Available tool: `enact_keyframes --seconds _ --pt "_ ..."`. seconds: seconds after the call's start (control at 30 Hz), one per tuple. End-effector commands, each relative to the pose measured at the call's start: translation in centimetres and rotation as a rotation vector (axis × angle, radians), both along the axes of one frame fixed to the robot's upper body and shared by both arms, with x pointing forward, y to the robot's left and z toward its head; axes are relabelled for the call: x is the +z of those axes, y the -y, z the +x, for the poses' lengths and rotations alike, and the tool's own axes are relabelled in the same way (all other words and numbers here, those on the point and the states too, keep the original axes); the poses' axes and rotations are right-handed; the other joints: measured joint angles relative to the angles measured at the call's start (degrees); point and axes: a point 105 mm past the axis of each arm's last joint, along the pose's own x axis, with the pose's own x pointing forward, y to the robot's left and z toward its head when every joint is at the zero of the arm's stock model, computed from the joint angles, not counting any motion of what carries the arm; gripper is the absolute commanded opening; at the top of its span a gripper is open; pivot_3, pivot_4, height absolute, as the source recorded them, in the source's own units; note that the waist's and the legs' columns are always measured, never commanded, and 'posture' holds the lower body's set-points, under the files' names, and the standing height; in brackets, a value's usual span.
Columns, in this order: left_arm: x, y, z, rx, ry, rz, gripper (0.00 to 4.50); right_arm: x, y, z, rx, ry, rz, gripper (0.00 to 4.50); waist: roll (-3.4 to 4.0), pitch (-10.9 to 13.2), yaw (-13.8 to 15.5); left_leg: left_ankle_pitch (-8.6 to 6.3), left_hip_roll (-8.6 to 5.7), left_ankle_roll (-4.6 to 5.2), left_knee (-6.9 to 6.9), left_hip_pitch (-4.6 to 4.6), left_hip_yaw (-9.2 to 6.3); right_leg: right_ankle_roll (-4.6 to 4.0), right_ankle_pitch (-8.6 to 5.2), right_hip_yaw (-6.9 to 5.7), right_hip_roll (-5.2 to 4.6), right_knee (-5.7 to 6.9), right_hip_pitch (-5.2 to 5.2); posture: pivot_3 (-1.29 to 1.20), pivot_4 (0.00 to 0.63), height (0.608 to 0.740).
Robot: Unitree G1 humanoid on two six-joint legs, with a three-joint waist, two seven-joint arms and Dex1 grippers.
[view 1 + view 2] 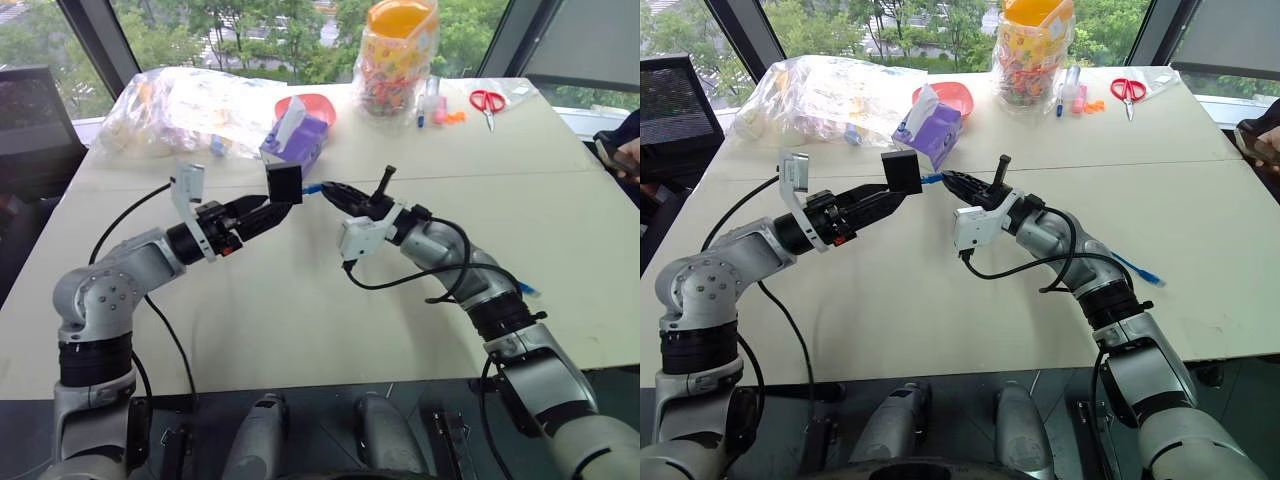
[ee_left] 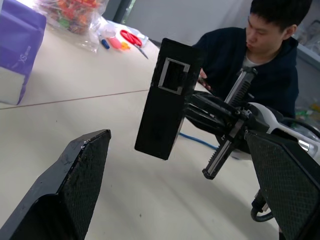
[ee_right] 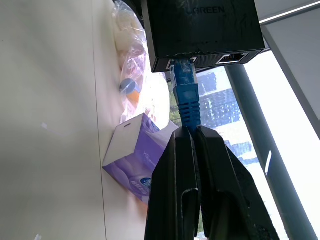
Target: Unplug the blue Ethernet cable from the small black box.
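Observation:
The robot's right gripper is pinching the blue boot (image 1: 312, 189) just behind the plug, so the small black box (image 1: 284, 184) will slide off the plug when the robot pulls them apart.
The small black box (image 1: 283, 183) hangs in the air above the table, an empty port (image 2: 172, 75) on its side facing the left wrist camera. The blue Ethernet cable (image 3: 187, 100) is plugged into a port on the box's edge. My right gripper (image 1: 328, 190) is shut on the cable's blue boot just behind the plug. The rest of the cable trails over the table behind my right arm (image 1: 1140, 270). My left gripper (image 1: 270, 212) is open, its fingers (image 2: 85, 165) spread wide just short of the box and not closed on it.
A purple tissue box (image 1: 300, 140) and a red bowl (image 1: 312, 103) stand just beyond the box. Clear plastic bags (image 1: 190, 105) lie at the back left, with a snack jar (image 1: 398, 60) and red scissors (image 1: 487, 100) at the back. A person (image 2: 260, 60) sits at the table's right side.

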Motion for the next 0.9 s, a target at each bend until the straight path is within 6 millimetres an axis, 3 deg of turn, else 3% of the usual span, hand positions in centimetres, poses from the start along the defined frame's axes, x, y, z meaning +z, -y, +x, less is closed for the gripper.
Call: enact_keyframes --seconds 0.03,0.2,0.3,0.53,0.57,0.77,0.87,0.9 --pt "1.0 0.2 -0.2 -0.017 0.041 0.002 4.50 1.6 -0.4 -0.7 0.040 0.063 0.020 0.06 0.00 0.00 -0.05 0.00 0.00 0.00 0.00 0.00 0.00 0.00 0.00 0.00 0.00 0.00 0.00 0.00 0.150 0.726" --pt "1.1 0.4 -0.4 -0.025 0.053 0.002 4.50 1.4 -0.6 -0.9 0.060 0.060 0.002 0.06 -0.01 0.01 -0.12 0.00 0.00 0.00 -0.01 0.01 0.00 0.00 0.00 0.00 0.00 0.01 -0.01 0.00 0.150 0.726" --pt "1.1 0.6 -0.3 -0.031 0.060 0.009 3.66 1.0 -0.7 -1.0 0.071 0.047 -0.023 0.00 -0.01 0.01 -0.09 0.00 0.00 0.00 -0.01 0.01 0.00 0.00 0.00 0.00 0.00 0.01 0.00 0.00 0.150 0.726" --pt "1.0 1.0 -0.2 -0.049 0.068 0.025 0.73 0.7 -0.9 -1.2 0.089 0.037 -0.038 0.00 -0.03 0.02 -0.09 0.00 0.00 0.00 0.00 0.01 0.00 0.00 0.00 0.00 0.00 0.01 0.00 0.00 0.150 0.726" --pt "0.9 1.0 -0.3 -0.052 0.066 0.026 0.48 0.7 -0.9 -1.3 0.092 0.036 -0.040 0.00 -0.03 0.02 -0.08 0.00 0.00 0.00 0.00 0.01 0.00 0.00 0.00 0.00 0.00 0.01 0.00 0.00 0.150 0.726" --pt "0.1 0.9 -0.5 -0.072 0.053 0.065 0.49 0.8 -0.9 -1.4 0.120 -0.046 -0.013 0.00 -0.03 0.02 -0.13 0.00 0.00 0.00 -0.01 0.01 0.00 0.01 0.00 0.00 0.00 0.01 0.00 0.00 0.150 0.726" --pt "-0.3 0.8 -0.5 -0.081 0.057 0.102 0.49 1.3 -0.9 -1.3 0.158 -0.168 0.049 0.95 -0.03 0.02 -0.12 0.00 0.00 0.00 -0.01 0.01 0.00 0.01 0.00 0.00 0.00 0.01 0.01 0.00 0.150 0.726" --pt "-0.3 0.8 -0.6 -0.087 0.060 0.109 0.49 1.3 -0.9 -1.2 0.168 -0.232 0.059 1.49 -0.03 0.02 -0.13 0.00 0.00 0.01 -0.01 0.01 0.00 0.01 0.00 0.00 0.00 0.01 0.01 0.00 0.150 0.726"
